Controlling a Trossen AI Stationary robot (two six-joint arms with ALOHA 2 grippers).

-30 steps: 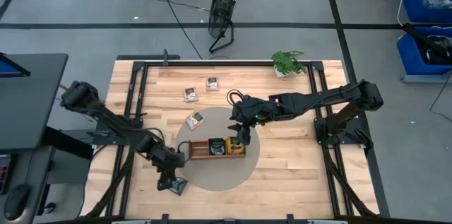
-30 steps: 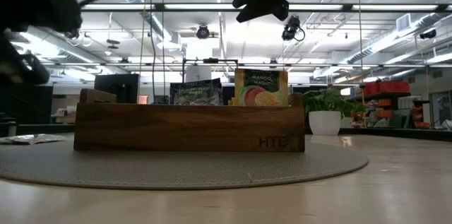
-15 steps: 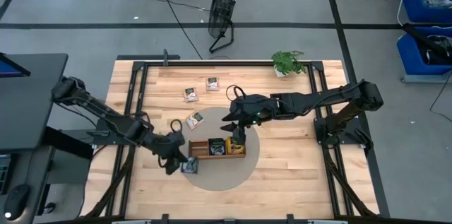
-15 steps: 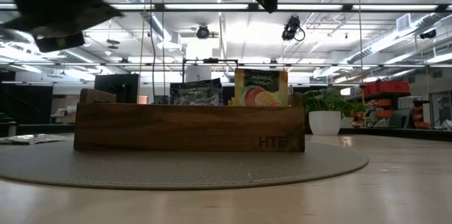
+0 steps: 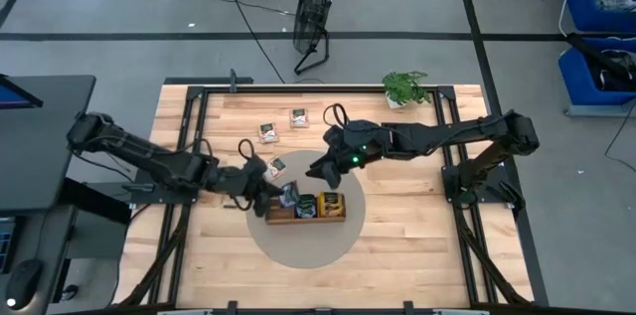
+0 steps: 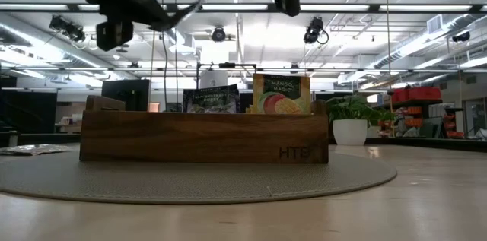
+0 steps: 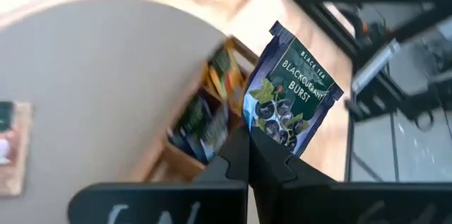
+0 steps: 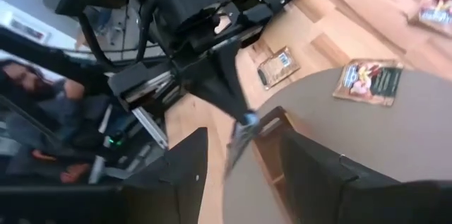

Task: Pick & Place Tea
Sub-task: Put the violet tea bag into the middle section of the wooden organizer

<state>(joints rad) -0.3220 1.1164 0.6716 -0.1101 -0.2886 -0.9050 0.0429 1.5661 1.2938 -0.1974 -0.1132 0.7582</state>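
Observation:
My left gripper should keep going toward my open right gripper [image 5: 323, 177], because the dark blue sachet's loose end [image 5: 291, 192] is facing it, and let go once my right gripper closes.
My left gripper [image 5: 270, 194] hangs over the left end of the wooden tray [image 5: 306, 208], shut on a dark blue "Blackcurrant Burst" tea sachet [image 7: 293, 93]. The tray stands on a round grey mat [image 5: 298, 240] and holds a dark sachet [image 6: 211, 98] and an orange mango one [image 6: 280, 93], both upright. My right gripper [image 5: 320, 168] is open, raised just beyond the tray's far side, holding nothing. Four more sachets lie flat: one [image 5: 274, 167] by the mat's far-left rim, two [image 5: 266, 132] [image 5: 298, 117] farther back, and one left of the mat under my left arm. My left gripper pinches the dark blue sachet by its lower corner [image 7: 256, 126] between the two shut fingers [image 7: 236, 155]. The fingers come in slanting from the table's left. The sachet is lifted clear, standing out beyond the fingertips above the tray's left end.
A potted plant [image 5: 404, 87] stands at the table's far right corner. Black frame rails [image 5: 199, 126] run along the left and right sides. Bare wood lies near the table's near edge and right of the mat. A person [image 8: 42, 104] shows beyond the table in the right wrist view.
My left gripper has lifted the dark blue sachet off the table near its near-left part and carried it up and toward the far right, arriving over the tray's left end. My right gripper has risen and drawn back from the tray toward the far side.

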